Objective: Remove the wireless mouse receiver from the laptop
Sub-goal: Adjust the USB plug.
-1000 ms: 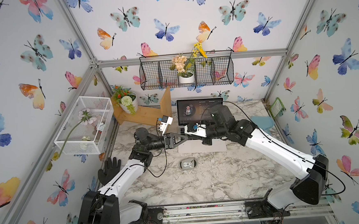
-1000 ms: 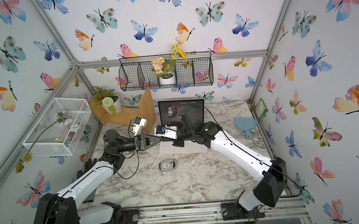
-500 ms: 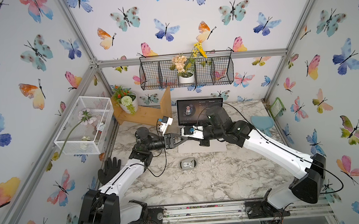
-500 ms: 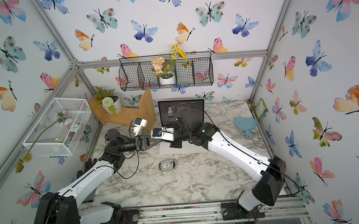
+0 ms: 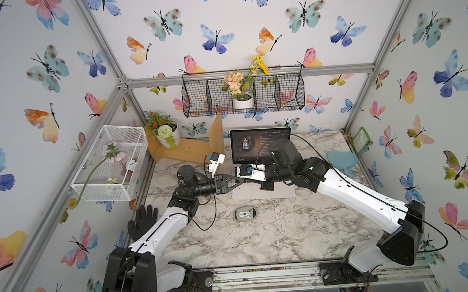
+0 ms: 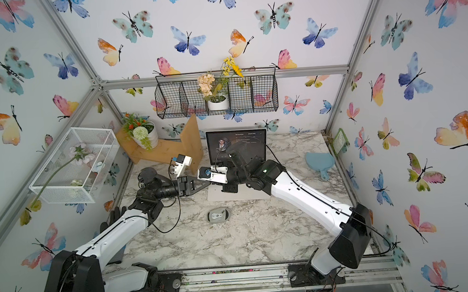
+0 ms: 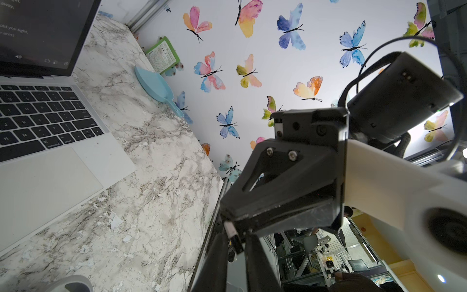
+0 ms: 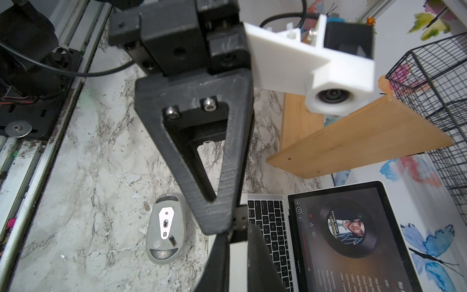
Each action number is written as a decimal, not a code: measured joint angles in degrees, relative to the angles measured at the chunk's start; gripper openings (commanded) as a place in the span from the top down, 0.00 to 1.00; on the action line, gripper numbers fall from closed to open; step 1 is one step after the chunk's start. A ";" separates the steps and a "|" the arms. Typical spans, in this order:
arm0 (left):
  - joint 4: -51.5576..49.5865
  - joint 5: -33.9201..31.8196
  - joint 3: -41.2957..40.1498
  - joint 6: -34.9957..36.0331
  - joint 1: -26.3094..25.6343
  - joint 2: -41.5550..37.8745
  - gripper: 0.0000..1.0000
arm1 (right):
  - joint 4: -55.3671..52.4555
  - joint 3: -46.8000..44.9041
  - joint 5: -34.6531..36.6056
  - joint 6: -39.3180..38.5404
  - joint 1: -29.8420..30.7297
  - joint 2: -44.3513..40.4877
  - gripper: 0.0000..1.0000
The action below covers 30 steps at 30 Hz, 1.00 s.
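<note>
The fingers of my two grippers meet at the receiver (image 7: 230,230). My right gripper should move slightly further toward my left gripper before it backs away.
The wireless mouse receiver (image 7: 237,242) is out of the laptop (image 5: 263,192) and hangs in the air above the laptop's left edge. My right gripper (image 8: 237,242) is shut on it, and its plug end (image 8: 240,217) sticks out past the fingertips. My left gripper (image 7: 237,249) meets it tip to tip from the left, its two fingers pressed in close on either side of the receiver's other end. In both top views the two grippers, left (image 5: 238,180) (image 6: 207,182) and right (image 5: 246,177), touch noses there. The receiver itself is too small to see in them.
A grey mouse (image 5: 245,214) lies upside down in front of the laptop. A wooden shelf (image 5: 188,150) with a flower pot stands at the back left, beside a white wire cage (image 5: 111,162). There is a blue scoop (image 5: 342,159) at the right and a black glove (image 5: 143,221) at the left.
My right gripper has barely moved, still holding the receiver at the left gripper's tips. The left gripper's jaws have stayed much as they were.
</note>
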 measured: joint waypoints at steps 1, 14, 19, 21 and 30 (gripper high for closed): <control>-0.04 -0.02 0.00 0.09 0.00 0.02 0.85 | -0.02 0.00 0.09 -0.02 0.02 0.00 0.98; -0.85 -0.07 0.11 -0.22 0.07 0.02 0.90 | -0.11 0.00 0.83 0.00 0.20 0.00 0.98; -1.01 -0.20 0.11 -0.96 0.20 0.00 1.00 | 0.13 0.04 1.57 0.00 0.33 0.00 0.96; -0.94 -0.20 0.11 -1.07 0.20 0.02 1.00 | 0.52 0.11 1.90 0.00 0.33 0.02 0.96; -0.76 -0.20 0.11 -1.44 0.17 0.00 1.00 | 0.90 0.13 2.29 -0.02 0.35 0.24 0.97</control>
